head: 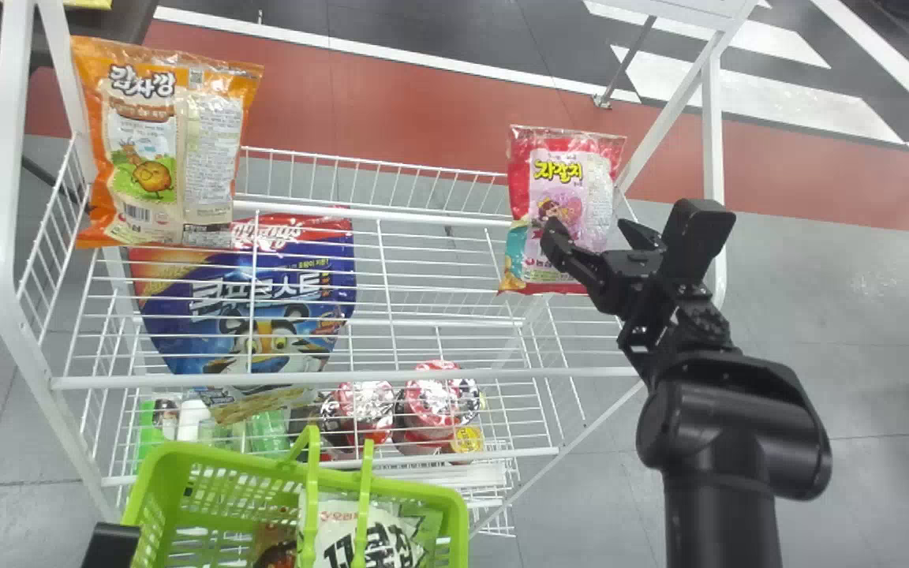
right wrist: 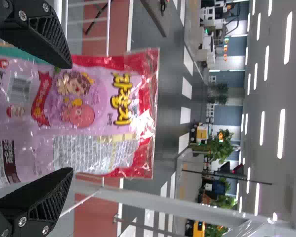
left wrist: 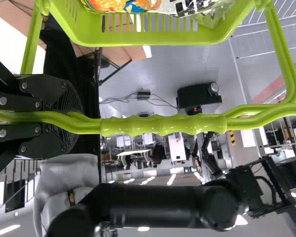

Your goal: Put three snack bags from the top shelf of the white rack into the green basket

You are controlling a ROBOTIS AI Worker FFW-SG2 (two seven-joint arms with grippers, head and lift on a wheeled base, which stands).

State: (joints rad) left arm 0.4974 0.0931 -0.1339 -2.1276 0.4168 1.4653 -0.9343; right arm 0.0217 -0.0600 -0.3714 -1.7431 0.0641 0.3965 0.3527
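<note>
The pink bag (head: 561, 210) will stay propped up above the basket's rim when the robot lowers it in, because the white bag (head: 366, 536) takes up part of the green basket.
My right gripper (head: 592, 235) is at the right end of the rack's top shelf, open in front of the upright pink and red snack bag (head: 557, 181). In the right wrist view the open right gripper (right wrist: 71, 118) has a finger toward either side edge of that pink bag (right wrist: 89, 103). An orange snack bag (head: 151, 142) stands at the shelf's left end. At the bottom left, my left gripper (head: 111, 544) is beside the green basket (head: 454, 513); in the left wrist view the left gripper (left wrist: 64, 118) is shut on the basket handle (left wrist: 163, 124).
The white rack (head: 344, 379) has a blue cereal bag (head: 265, 276) and red-lidded cups (head: 431, 402) below the top shelf. A white bag (head: 368, 532) lies in the basket. The rack's right post (head: 712, 126) rises close beside my right gripper.
</note>
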